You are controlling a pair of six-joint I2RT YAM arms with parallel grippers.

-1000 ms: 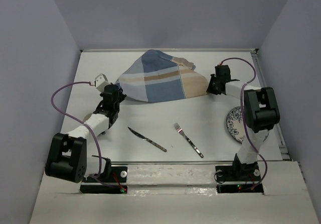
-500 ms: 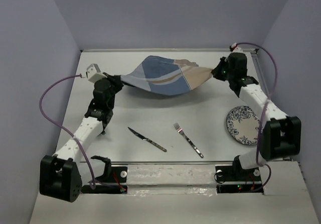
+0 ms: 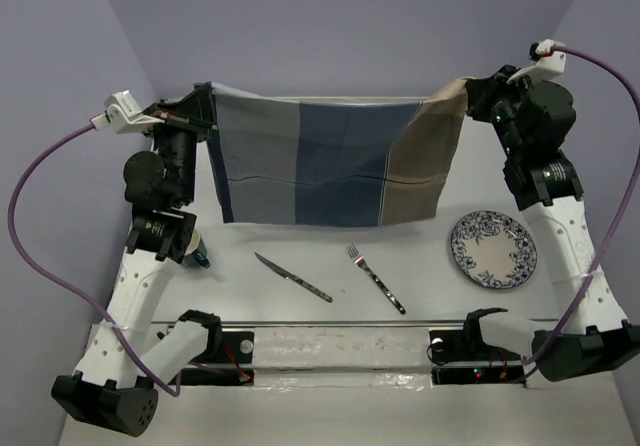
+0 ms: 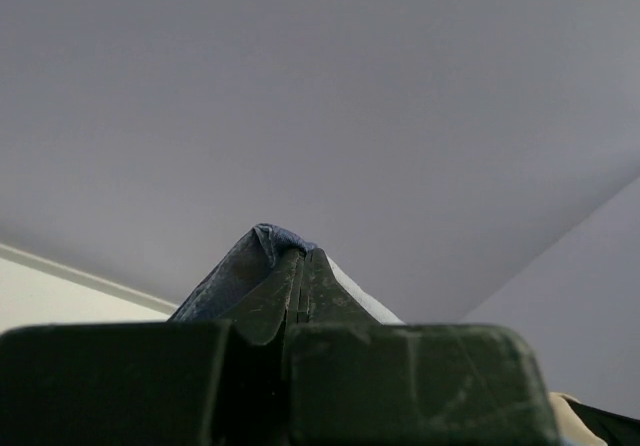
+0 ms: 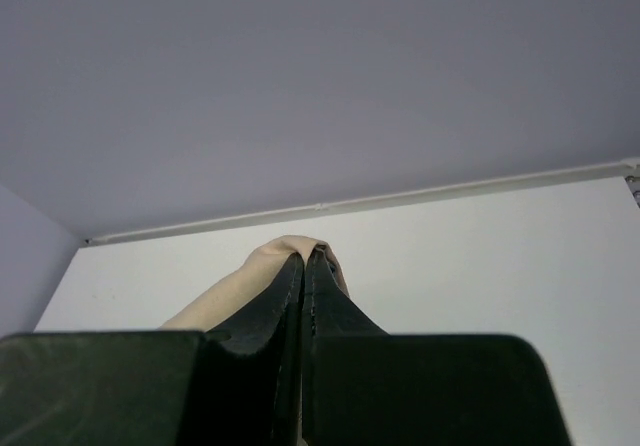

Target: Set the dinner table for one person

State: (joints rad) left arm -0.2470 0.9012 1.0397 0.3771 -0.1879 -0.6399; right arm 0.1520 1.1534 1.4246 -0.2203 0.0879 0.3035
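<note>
The cloth [image 3: 335,161] is hanging from its corners over the table, so I should pull both my grippers back and down toward the knife and fork [image 3: 293,277] to lay it flat.
A blue-and-tan striped cloth [image 3: 330,161] hangs spread out high above the white dinner table [image 3: 420,266], stretched between my two grippers. My left gripper [image 3: 203,123] is shut on its blue top left corner [image 4: 262,246]. My right gripper [image 3: 468,88] is shut on its tan top right corner [image 5: 285,256]. A knife [image 3: 292,277] and a fork [image 3: 376,278] lie on the table in front of the cloth. A blue-patterned plate [image 3: 492,249] lies at the right. The cloth hides the table behind it.
Grey walls close in the table on the left, back and right. A rail [image 3: 330,323] runs along the near edge between the arm bases. Purple cables [image 3: 30,196] loop out from both wrists.
Both arms have risen and moved apart, lifting the cloth off the table and pulling it from a sagging bundle into a flat hanging sheet. Knife, fork and plate have not moved.
</note>
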